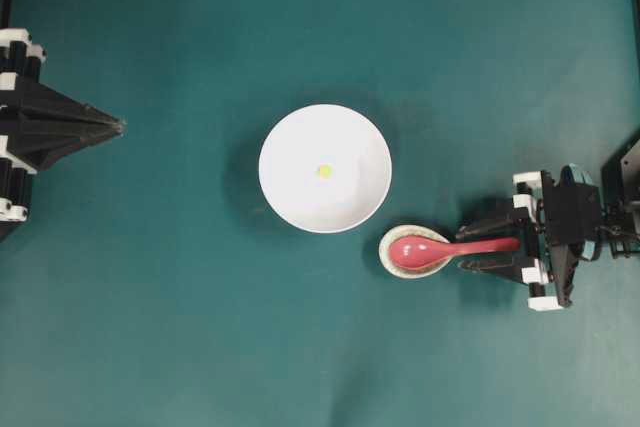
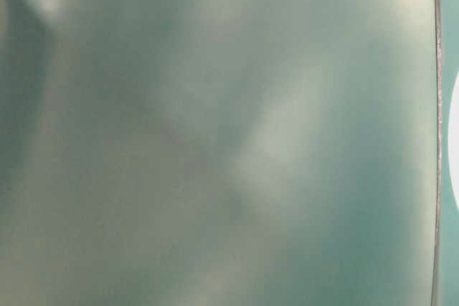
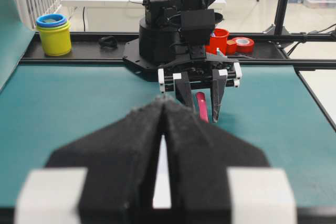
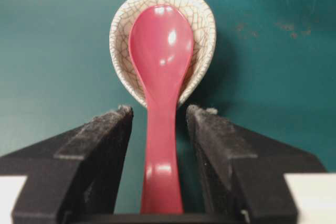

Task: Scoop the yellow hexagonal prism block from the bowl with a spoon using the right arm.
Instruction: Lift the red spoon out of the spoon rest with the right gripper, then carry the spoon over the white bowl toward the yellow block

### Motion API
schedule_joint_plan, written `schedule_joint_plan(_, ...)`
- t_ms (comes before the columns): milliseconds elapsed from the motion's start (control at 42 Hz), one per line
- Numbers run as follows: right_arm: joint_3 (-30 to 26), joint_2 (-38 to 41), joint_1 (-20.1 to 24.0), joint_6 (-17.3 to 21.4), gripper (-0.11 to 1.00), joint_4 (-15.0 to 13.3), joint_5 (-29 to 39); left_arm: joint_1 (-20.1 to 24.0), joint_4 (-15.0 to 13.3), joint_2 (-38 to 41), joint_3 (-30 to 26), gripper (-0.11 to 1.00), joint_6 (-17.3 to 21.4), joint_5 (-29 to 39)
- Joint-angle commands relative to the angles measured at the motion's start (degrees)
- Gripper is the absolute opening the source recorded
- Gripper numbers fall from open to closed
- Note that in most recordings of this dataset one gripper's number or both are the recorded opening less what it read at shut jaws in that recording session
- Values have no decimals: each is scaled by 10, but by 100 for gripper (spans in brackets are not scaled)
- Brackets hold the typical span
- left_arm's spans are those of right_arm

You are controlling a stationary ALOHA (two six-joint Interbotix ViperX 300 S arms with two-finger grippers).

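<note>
The yellow block (image 1: 325, 172) is loose in the middle of the white bowl (image 1: 325, 168), so I expect the block to slide to the bowl's side when I push the pink-red spoon.
The tiny yellow hexagonal prism block (image 1: 324, 171) lies in the middle of the round white bowl (image 1: 290, 157) at the table's centre. The pink-red spoon (image 1: 430, 249) rests with its scoop in a small crackled spoon rest (image 1: 385, 244) just right of the bowl, its handle pointing right. My right gripper (image 1: 468, 247) is open and straddles the handle; in the right wrist view the spoon (image 4: 160, 51) runs between the two black fingers with a gap on each side of the right gripper (image 4: 159, 109). My left gripper (image 1: 118, 127) is shut and empty at the far left.
Past the far table rail in the left wrist view stand a yellow cup with a blue lid (image 3: 54, 35), a red cup (image 3: 219, 39) and a roll of red tape (image 3: 243, 44). The table-level view is a teal blur.
</note>
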Motion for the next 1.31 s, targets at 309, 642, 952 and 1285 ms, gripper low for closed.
schedule_joint_plan(309,-5,-5,3,1,44,2,-6,-1,2,5,-11,0,-2,3)
schedule_joint_plan(642,-6,-44,2,-1,23,2,0,-1,2,5,-11,0,0,11)
schedule_joint_plan(952,-34,-172,-35,-47,23,2,126,0,2,4,-12,0,-2,29)
schedule_joint_plan(1285,-150,-279,-156,-111,23,0,434,0,1,4,-12,0,-1,32)
